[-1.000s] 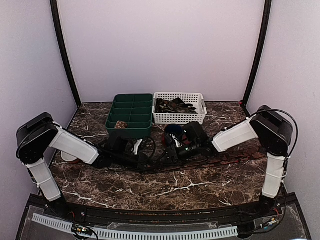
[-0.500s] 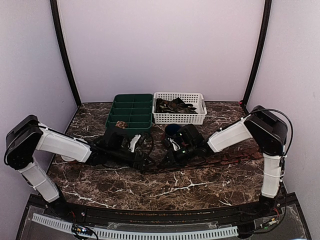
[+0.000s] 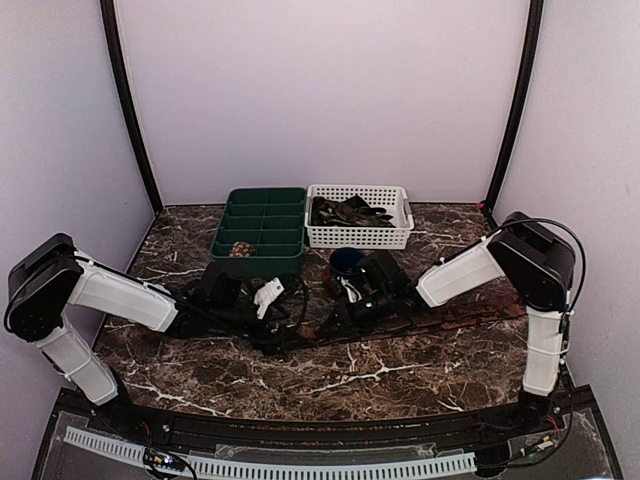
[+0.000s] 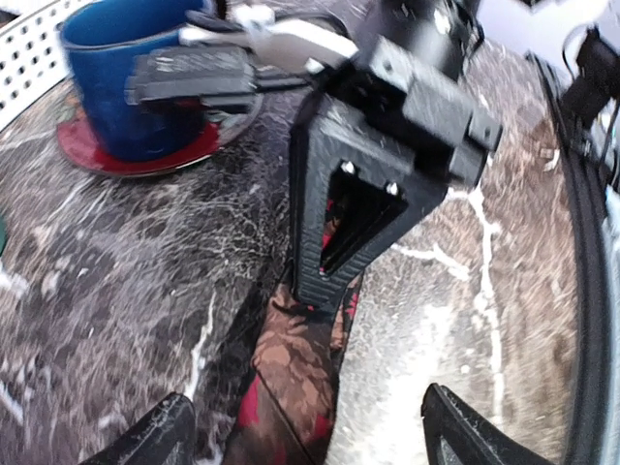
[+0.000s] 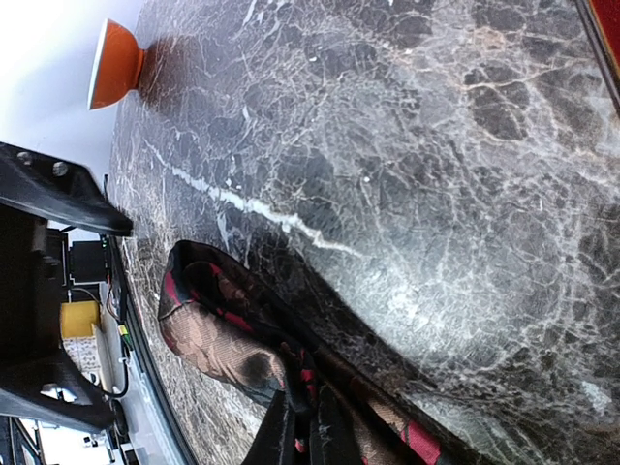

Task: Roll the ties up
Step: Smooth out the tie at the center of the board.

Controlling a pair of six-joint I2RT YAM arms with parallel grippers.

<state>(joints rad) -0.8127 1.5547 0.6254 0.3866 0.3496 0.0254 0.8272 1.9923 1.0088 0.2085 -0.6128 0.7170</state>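
Observation:
The tie's folded end (image 5: 221,327) bulges up and slants past my left gripper, so my left gripper should move outward and pinch the tie's fold squarely before it starts to roll.
A dark tie (image 4: 291,373) with brown and red pattern lies flat on the marble table, trailing right in the top view (image 3: 445,317). My right gripper (image 5: 312,434) is shut on the tie just behind its folded-over end (image 5: 208,329); the left wrist view shows it (image 4: 334,276) pinching the fabric against the table. My left gripper (image 4: 310,431) is open, its fingertips (image 4: 145,436) spread either side of the tie without touching it. In the top view both grippers meet mid-table, left (image 3: 283,335), right (image 3: 328,322). A rolled tie (image 3: 240,249) sits in the green tray (image 3: 262,262).
A white basket (image 3: 360,238) holding more ties stands at the back beside the green tray. A blue mug (image 4: 126,87) on a red coaster (image 4: 82,155) stands just behind the right gripper. An orange cup (image 5: 116,63) sits near the table's left edge.
My left gripper has opened, let go of the tie end and drawn back left. My right gripper has shut on the tie.

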